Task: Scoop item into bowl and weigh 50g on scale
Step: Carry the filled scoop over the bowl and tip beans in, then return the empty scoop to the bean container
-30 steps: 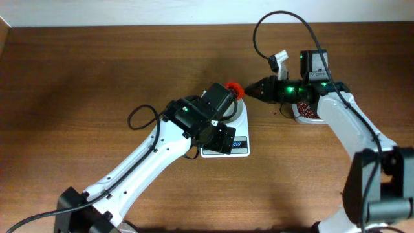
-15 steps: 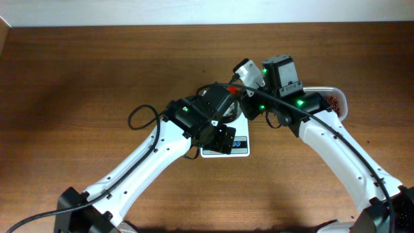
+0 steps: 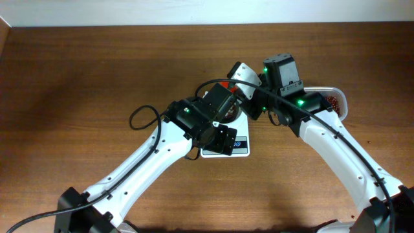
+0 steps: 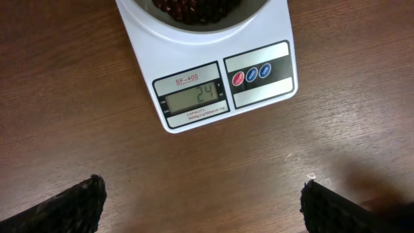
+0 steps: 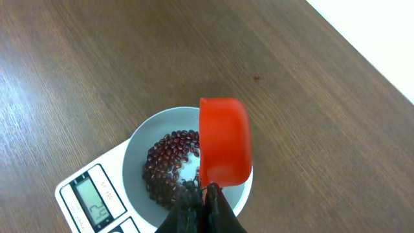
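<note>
Next, my right gripper gets more beans from the clear tub (image 3: 335, 103), since the scale's display (image 4: 192, 97) shows well under 50g while the scoop is tipped over the bowl.
The white scale (image 4: 213, 77) shows 24 on its display; it also shows in the overhead view (image 3: 240, 147). The white bowl (image 5: 139, 145) stands on it and holds dark red-brown beans (image 5: 168, 162). My right gripper (image 5: 206, 194) is shut on the handle of a red scoop (image 5: 224, 142). It holds the scoop tipped over the bowl's back side. My left gripper (image 4: 204, 207) is open and empty above the bare table just in front of the scale. In the overhead view the left arm hides most of the bowl.
A clear plastic tub (image 3: 336, 97) with more beans (image 3: 334, 103) stands at the right, partly under the right arm. Both arms crowd over the scale at mid-table. Cables loop beside the left arm (image 3: 139, 116).
My right arm has swung in over the bowl and its wrist has rolled, tipping the red scoop. The left arm and the scale have not moved.
</note>
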Robot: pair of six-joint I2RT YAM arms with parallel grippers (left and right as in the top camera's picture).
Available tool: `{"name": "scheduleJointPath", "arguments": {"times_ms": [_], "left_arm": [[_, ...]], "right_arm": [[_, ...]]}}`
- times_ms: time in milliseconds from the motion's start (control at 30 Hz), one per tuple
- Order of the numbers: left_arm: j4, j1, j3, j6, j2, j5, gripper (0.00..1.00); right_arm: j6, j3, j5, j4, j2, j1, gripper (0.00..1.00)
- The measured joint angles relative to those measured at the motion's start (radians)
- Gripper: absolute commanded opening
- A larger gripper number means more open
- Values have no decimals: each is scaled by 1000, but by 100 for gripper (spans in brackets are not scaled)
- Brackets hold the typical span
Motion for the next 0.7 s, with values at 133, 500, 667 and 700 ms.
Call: {"name": "scheduleJointPath", "arguments": {"times_ms": [133,500,667,700], "left_arm": [[0,0,0,0,0,0,99],[0,0,0,0,0,-2,99],[0,0,0,0,2,-3,99],[0,0,0,0,2,-3,99]], "right_arm": [[222,0,-164,15,0,-123,4],[631,4,-306,-139,-3,-630,4],[627,6,89,-279,-5,-678,4],[622,6,128,-291,-5,-678,4]]}}
